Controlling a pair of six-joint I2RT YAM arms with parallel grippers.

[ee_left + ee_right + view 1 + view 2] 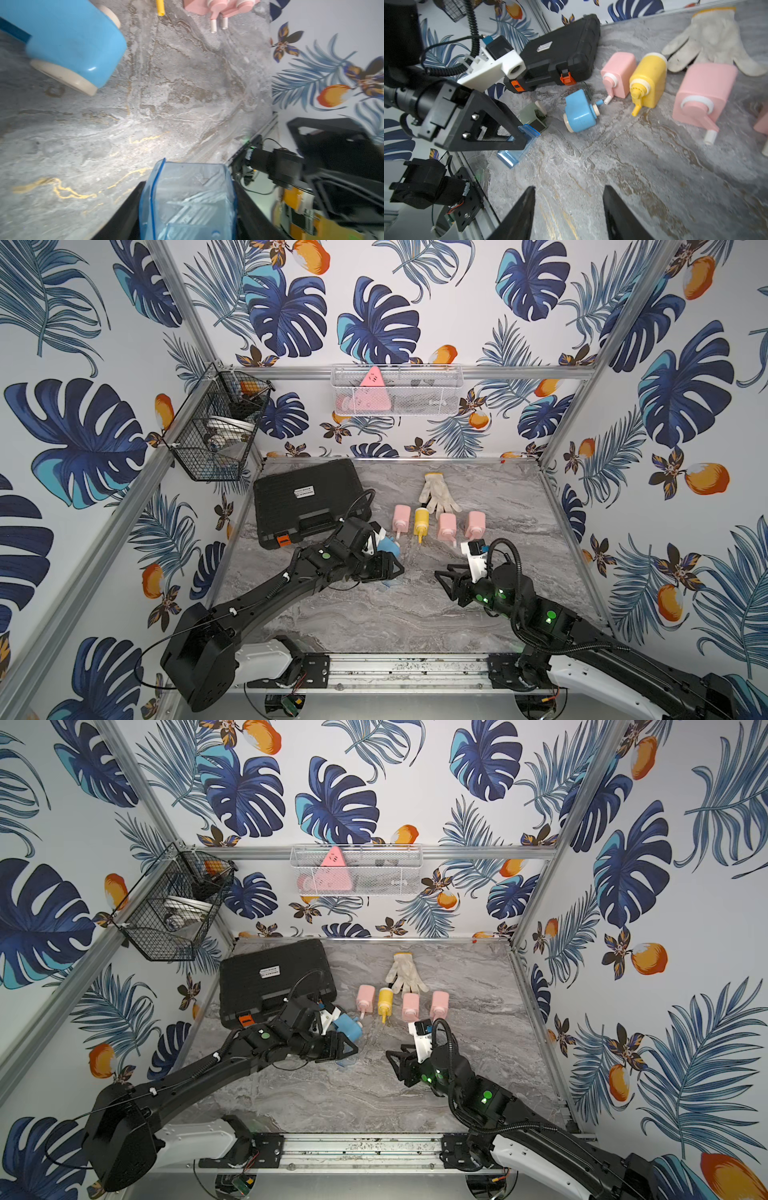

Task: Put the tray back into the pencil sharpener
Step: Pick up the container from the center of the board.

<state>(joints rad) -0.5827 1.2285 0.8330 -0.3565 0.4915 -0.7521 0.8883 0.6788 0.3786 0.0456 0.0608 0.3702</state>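
The blue pencil sharpener (347,1027) is on its side, and my left gripper is holding the tray. My right gripper should first take the tray (191,192) and set it down.
The tray (187,199), a clear blue plastic box, sits between the fingers of my left gripper (189,187), which is shut on it. In the right wrist view the tray (517,149) hangs low over the table under the left gripper (525,141). The blue pencil sharpener (388,547) (348,1028) lies on its side just beyond that gripper, with its cream end caps (68,76) and small crank (600,102) showing. My right gripper (444,585) (569,189) hovers open and empty over bare marble, to the right of the tray.
A black case (307,502) lies at the back left. Pink sharpeners (446,524) and a yellow one (420,519) lie in a row behind, with a white glove (436,493) beyond. A greenish object (532,116) sits behind the left gripper.
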